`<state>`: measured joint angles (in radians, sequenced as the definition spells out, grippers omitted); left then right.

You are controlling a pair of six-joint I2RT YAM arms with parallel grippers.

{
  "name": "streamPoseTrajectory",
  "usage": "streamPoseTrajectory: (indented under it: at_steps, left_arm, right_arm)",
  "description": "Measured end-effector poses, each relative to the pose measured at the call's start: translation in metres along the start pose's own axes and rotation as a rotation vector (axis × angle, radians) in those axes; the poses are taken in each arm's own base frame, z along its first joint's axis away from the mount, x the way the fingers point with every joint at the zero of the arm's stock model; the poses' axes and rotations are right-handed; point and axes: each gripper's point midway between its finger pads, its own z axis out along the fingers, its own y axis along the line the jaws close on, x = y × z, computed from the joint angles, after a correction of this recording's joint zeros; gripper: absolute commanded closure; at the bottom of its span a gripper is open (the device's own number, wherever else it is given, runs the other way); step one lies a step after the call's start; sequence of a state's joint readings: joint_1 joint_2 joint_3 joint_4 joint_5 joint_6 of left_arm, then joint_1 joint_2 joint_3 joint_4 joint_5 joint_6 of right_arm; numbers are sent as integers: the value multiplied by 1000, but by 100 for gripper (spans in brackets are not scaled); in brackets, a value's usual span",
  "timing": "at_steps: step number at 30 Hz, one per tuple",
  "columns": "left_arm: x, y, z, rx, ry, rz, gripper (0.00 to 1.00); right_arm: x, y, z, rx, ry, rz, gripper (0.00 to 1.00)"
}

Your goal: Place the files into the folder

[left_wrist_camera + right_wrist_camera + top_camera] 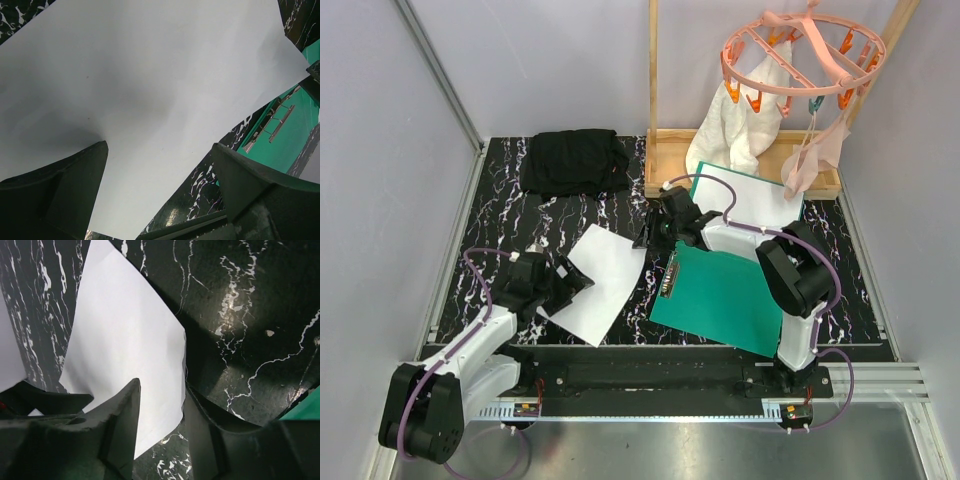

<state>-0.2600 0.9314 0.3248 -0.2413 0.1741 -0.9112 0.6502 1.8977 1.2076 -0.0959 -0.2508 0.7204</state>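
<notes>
The teal folder (720, 308) lies crooked, so once my right gripper has taken the sheet's corner, my left gripper should take the folder's clip edge (669, 276) and draw it square.
The teal folder (720, 295) lies open at the centre right, its metal clips (670, 276) on its left edge. One white sheet (752, 196) lies on its far half. The other white sheet (601, 281) lies skewed on the black marble table, left of the folder. My left gripper (572, 281) is open at this sheet's left edge; in the left wrist view the sheet (150, 75) spreads under the gripper (157, 150). My right gripper (654, 232) is open at the sheet's far right corner; the sheet's edge (150, 390) runs between its fingers (120, 425).
A folded black cloth (575, 160) lies at the back left. A wooden frame with a tray (665, 160) stands at the back right, with a pink clip hanger (800, 55) and a white and a pale pink cloth hanging over it. Grey walls enclose the table.
</notes>
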Motion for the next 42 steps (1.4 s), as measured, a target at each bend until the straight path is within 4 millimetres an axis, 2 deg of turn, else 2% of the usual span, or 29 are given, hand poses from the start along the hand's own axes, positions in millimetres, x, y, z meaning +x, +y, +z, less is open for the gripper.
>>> streamPoseTrajectory:
  at_steps: [2,3,5,6,8,14,16,18,20,22,24,25,28,31,33,35,38,42]
  left_arm:
    - [0,0,0,0,1,2,6]
    - [0,0,0,0,1,3,6]
    - [0,0,0,1,1,5,6]
    - [0,0,0,1,1,6,6]
    - [0,0,0,3,2,10,6]
    - [3,0,-3,9,16,52,6]
    - [4,-2,-8,14,24,68,6]
    - [0,-12,-17,44,15,94,6]
    - [-9,-30,-29,99,-16,126,6]
    - [-20,-50,-42,155,-53,156,6]
    - [-32,-71,-54,208,-89,180,7]
    - [-36,-80,-59,233,-99,189,8]
    - [-37,-97,-60,271,-83,217,10]
    - [-19,-111,-48,276,6,270,14]
    - [-2,-121,-34,259,84,313,18]
    - [17,-142,-19,256,165,376,20]
    - [36,-175,2,253,232,468,24]
    - [42,-223,39,256,237,584,27]
  right_arm:
    - [0,-4,0,-3,2,24,62]
    - [-1,-4,0,-6,2,32,71]
    - [-3,-3,0,-17,0,36,80]
    - [-3,-2,0,-24,0,35,91]
    - [-3,-1,2,-33,0,28,100]
    - [7,-7,12,-38,48,-2,100]
    - [7,-11,10,-19,48,-20,100]
    - [5,-14,2,18,37,-46,100]
    - [-3,-13,-18,56,2,-77,100]
    - [-15,-8,-47,78,-57,-108,100]
    - [-27,-4,-85,92,-141,-126,100]
    - [-33,-7,-112,105,-193,-126,100]
    - [-46,-29,-173,182,-334,-94,100]
    - [-43,-71,-226,310,-435,-29,100]
    - [-35,-108,-258,431,-482,30,100]
    - [-23,-136,-283,548,-509,82,100]
    - [-8,-153,-302,644,-507,124,100]
    - [0,-168,-315,725,-499,167,100]
